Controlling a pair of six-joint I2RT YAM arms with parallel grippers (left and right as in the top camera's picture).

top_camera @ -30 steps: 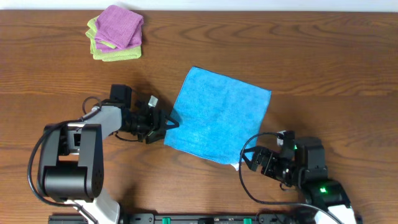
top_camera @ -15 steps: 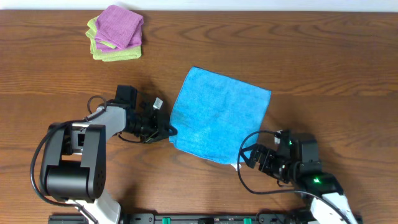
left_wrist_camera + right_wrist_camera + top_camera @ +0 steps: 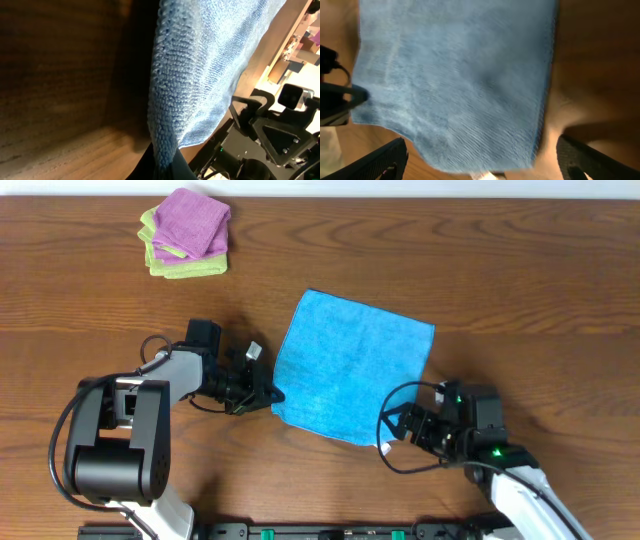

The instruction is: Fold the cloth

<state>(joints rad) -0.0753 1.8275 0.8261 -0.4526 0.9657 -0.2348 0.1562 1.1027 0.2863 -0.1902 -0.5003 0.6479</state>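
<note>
The robot's right gripper is above the cloth's side edge, past the cloth's corner, so it should move back and pinch the corner by the white tag before it folds.
The blue cloth lies flat in the middle of the wooden table, turned slightly askew. My left gripper is at its near-left corner, shut on the cloth's edge. In the left wrist view the cloth runs down into the closed gripper. My right gripper sits at the near-right corner, open. The right wrist view shows the cloth spread between that gripper's wide-apart fingers, and its gripper is over the cloth's near edge, where a white tag shows.
A stack of folded pink and green cloths rests at the far left of the table. The right arm shows beyond the cloth in the left wrist view. Bare wood surrounds the cloth.
My left gripper has shut on the cloth's near-left edge. My right gripper has slid left and forward to the cloth's near-right corner, still open.
</note>
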